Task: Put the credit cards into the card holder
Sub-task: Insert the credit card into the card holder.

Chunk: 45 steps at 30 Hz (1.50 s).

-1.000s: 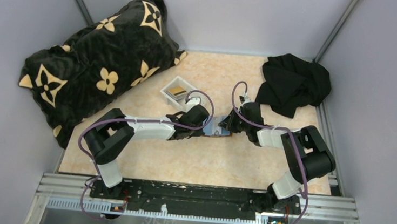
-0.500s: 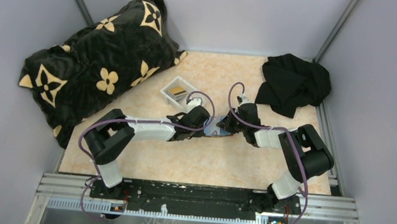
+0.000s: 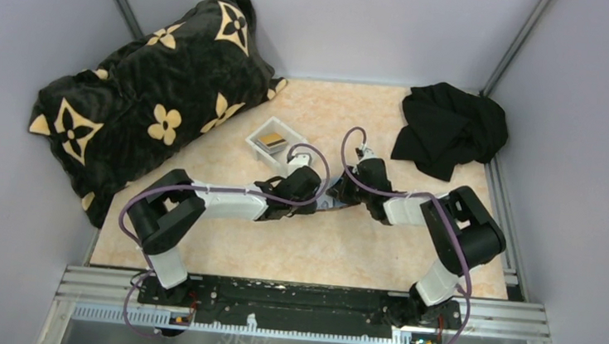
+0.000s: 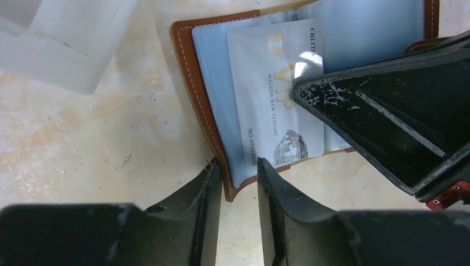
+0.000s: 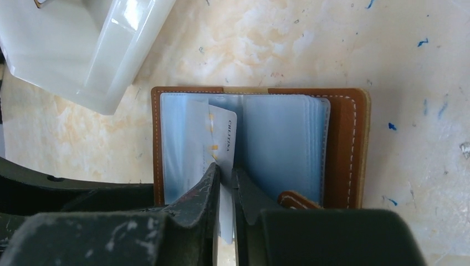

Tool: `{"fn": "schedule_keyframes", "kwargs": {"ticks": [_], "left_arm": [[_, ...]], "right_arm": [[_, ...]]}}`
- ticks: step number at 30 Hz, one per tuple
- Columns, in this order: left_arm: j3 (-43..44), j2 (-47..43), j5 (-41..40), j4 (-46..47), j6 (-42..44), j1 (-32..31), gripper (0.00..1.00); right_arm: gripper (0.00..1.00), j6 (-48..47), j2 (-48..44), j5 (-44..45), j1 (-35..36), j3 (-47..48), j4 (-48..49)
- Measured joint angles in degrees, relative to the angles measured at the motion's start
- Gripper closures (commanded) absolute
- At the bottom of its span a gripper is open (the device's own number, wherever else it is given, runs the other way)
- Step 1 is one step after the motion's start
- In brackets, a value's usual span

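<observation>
The card holder's corner [image 4: 233,189] is loose between my left gripper's fingers, so next I move back, close them and brace the shut fingertips against that corner before pushing the silver card in.
The brown leather card holder [image 3: 334,199] lies open on the table between my two grippers, its blue plastic pockets facing up [image 5: 288,138]. A silver credit card [image 4: 271,105] sits partly inside a left-hand pocket, its right-hand edge sticking out [image 5: 224,133]. My right gripper [image 5: 226,169] stands over that end with its jaws narrowly apart and the card's edge in the gap. My left gripper [image 4: 239,165] is open, and the holder's near corner [image 4: 230,188] lies loose between its fingers. A gold card [image 3: 271,140] lies in the white tray.
The white plastic tray [image 3: 256,140] stands just behind the left gripper, close to the holder [image 5: 83,50]. A black flowered pillow [image 3: 150,92] fills the back left. A black cloth [image 3: 451,126] is heaped at the back right.
Both grippers have gone from shut to open, the left one widely and the right one slightly. The right arm has shifted a little left towards the holder.
</observation>
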<state>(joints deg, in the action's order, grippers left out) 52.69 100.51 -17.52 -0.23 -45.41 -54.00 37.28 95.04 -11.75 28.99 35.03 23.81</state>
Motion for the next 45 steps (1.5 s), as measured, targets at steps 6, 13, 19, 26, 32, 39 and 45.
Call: {"fn": "schedule_keyframes", "kwargs": {"ticks": [6, 13, 19, 26, 32, 39, 45], "left_arm": [[-0.96, -0.79, 0.17, 0.50, -0.24, -0.59, 0.60], [-1.64, -1.44, 0.00, 0.44, -1.07, -0.66, 0.59], [-2.73, -2.45, -0.44, 0.26, -1.49, -0.68, 0.61], [-3.39, -2.93, -1.38, 0.20, -1.53, -0.92, 0.65], [-2.69, -2.14, -1.42, 0.15, -1.49, -0.90, 0.67], [-1.79, -1.33, -1.42, 0.17, -1.49, -0.90, 0.68], [-1.79, -1.51, -1.57, -0.07, -1.51, -0.94, 0.68]], "right_arm": [[0.72, -1.53, -2.78, 2.27, 1.03, 0.04, -4.76], [0.61, -3.28, -4.39, 4.24, 1.25, 1.07, -9.03], [0.58, -4.37, -4.83, 5.25, 1.40, 2.27, -11.39], [0.59, -5.31, -5.18, 6.14, 1.66, 2.67, -12.98], [0.60, -5.84, -5.18, 6.40, 1.66, 3.23, -14.19], [0.61, -6.56, -5.18, 7.23, 1.66, 3.65, -15.08], [0.61, -6.69, -5.18, 7.23, 1.66, 3.65, -15.08]]}}
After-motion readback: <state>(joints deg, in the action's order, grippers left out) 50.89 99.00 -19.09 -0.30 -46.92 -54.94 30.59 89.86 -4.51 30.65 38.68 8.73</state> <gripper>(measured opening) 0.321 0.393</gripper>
